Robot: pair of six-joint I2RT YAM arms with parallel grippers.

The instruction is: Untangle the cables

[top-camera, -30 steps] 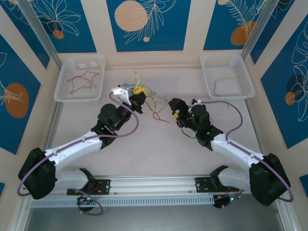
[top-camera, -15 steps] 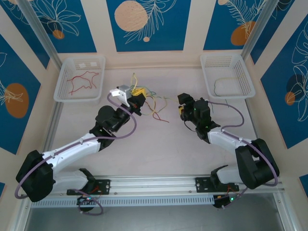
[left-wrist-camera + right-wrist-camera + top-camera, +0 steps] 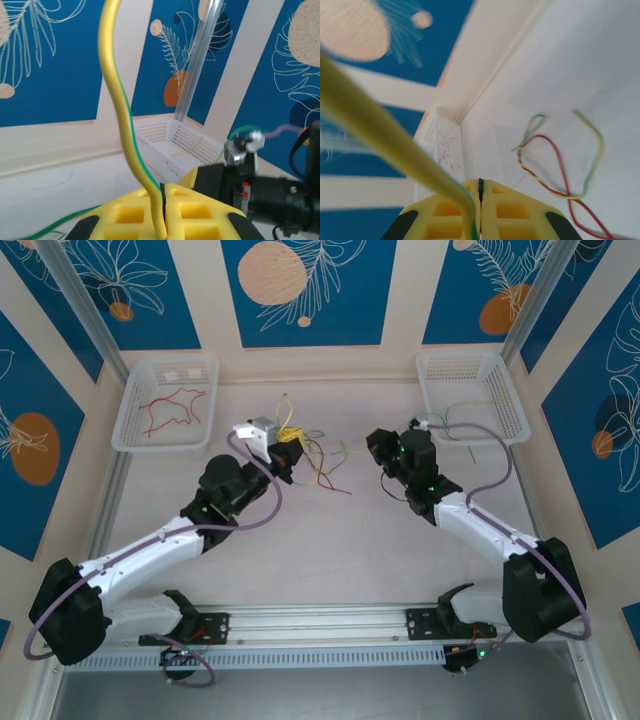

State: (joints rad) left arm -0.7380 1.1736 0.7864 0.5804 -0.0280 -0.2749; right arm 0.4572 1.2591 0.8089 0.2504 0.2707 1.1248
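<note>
The left gripper is holding the yellow-green cable far from the basket with yellow-green cable [image 3: 472,400], so it should take the cable to the right gripper [image 3: 374,447] and pass it over.
The cables [image 3: 322,462] lie in a loose tangle of red and yellow-green wires at the table's middle back. My left gripper [image 3: 291,444] sits at the tangle's left side. Its yellow jaws [image 3: 161,210] are shut on a yellow-green cable [image 3: 118,100] that rises up out of them. My right gripper [image 3: 374,443] is at the tangle's right side, facing the left one. It is shut [image 3: 480,210] on a yellow-green cable [image 3: 380,130] that runs off to the upper left. Red and yellow-green loops [image 3: 555,165] rest on the table beyond it.
A white basket [image 3: 128,430] at the back left holds a red cable [image 3: 170,408]. A second white basket [image 3: 512,430] at the back right holds a yellow-green cable [image 3: 462,412]. Purple arm cables loop beside both arms. Bare table stretches in front of the tangle.
My right gripper has moved back and right, away from the tangle, and closed on a yellow-green cable. The left gripper has kept its grip and barely moved.
</note>
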